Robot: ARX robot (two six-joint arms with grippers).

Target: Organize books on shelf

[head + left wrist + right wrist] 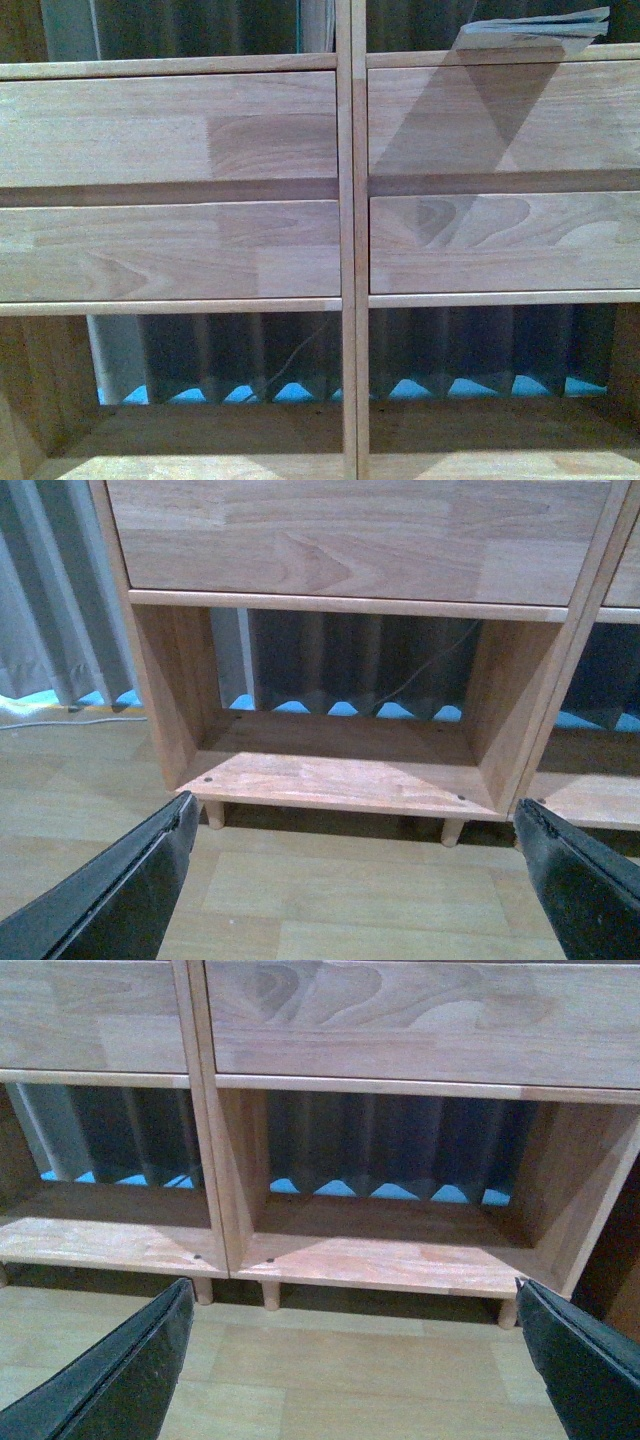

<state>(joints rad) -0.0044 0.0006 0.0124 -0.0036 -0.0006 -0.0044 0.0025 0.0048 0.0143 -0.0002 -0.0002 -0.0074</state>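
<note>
The book's near edge (522,42) sticks out level past the board, so the book will stay flat and shut when I pick it up by one corner.
The light wooden shelf (345,240) fills the front view, with its central divider and four drawer fronts. A book (540,28) lies flat on the board above the upper right drawer; only its page edges and cover rim show. Another book is in view, upright just left of the central divider at the top. My left gripper (355,825) is open and empty, low over the floor in front of the shelf's lower left compartment (330,765). My right gripper (350,1305) is open and empty, low in front of the lower right compartment (390,1245). Neither arm shows in the front view.
Dark curtains (250,345) hang behind the open-backed shelf, with a blue strip (480,388) at their foot. A cable (70,720) lies on the light wood floor (340,900) left of the shelf. The shelf stands on short legs (270,1295).
</note>
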